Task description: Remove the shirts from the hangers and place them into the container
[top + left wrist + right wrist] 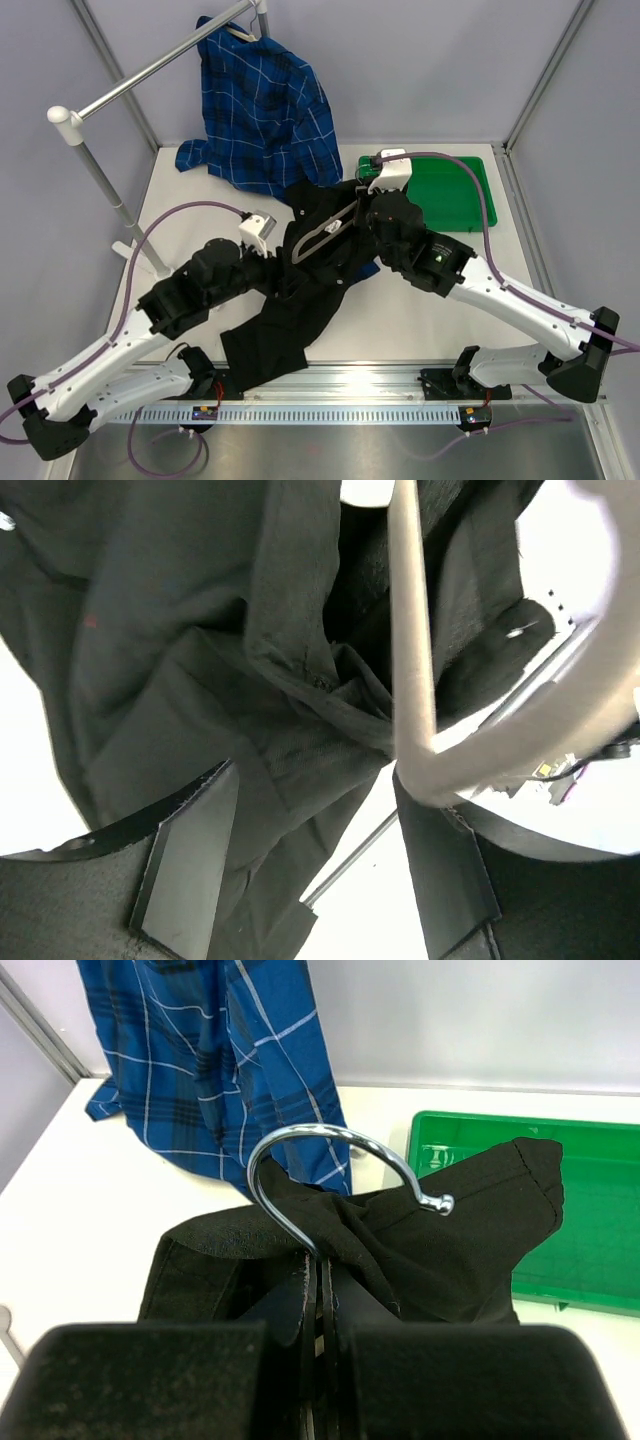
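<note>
With the black shirt half on the hanger, my right gripper should move from the hanger's hook (350, 1134) to the shirt's cloth (400, 1230) while my left gripper holds the hanger.
The black shirt (300, 290) hangs crumpled between both arms over the table's middle, on a grey-beige hanger (328, 232). My right gripper (322, 1260) is shut on that hanger's metal hook (330, 1160), with black cloth (440, 1240) bunched round the fingers. My left gripper (312, 780) stands open at the shirt's left side; black fabric (200, 660) sags by its left finger, and the hanger's end (412, 660) sits just above its right finger. The blue plaid shirt (265, 100) hangs on its own hanger (238, 33) at the back. The green container (455, 190) lies behind the right gripper (362, 208).
A silver rail (150, 70) with a white end cap runs across the back left on a slanted post (115, 205). Grey walls close in the table at the back and sides. A metal strip (330, 395) runs along the near edge between the arm bases.
</note>
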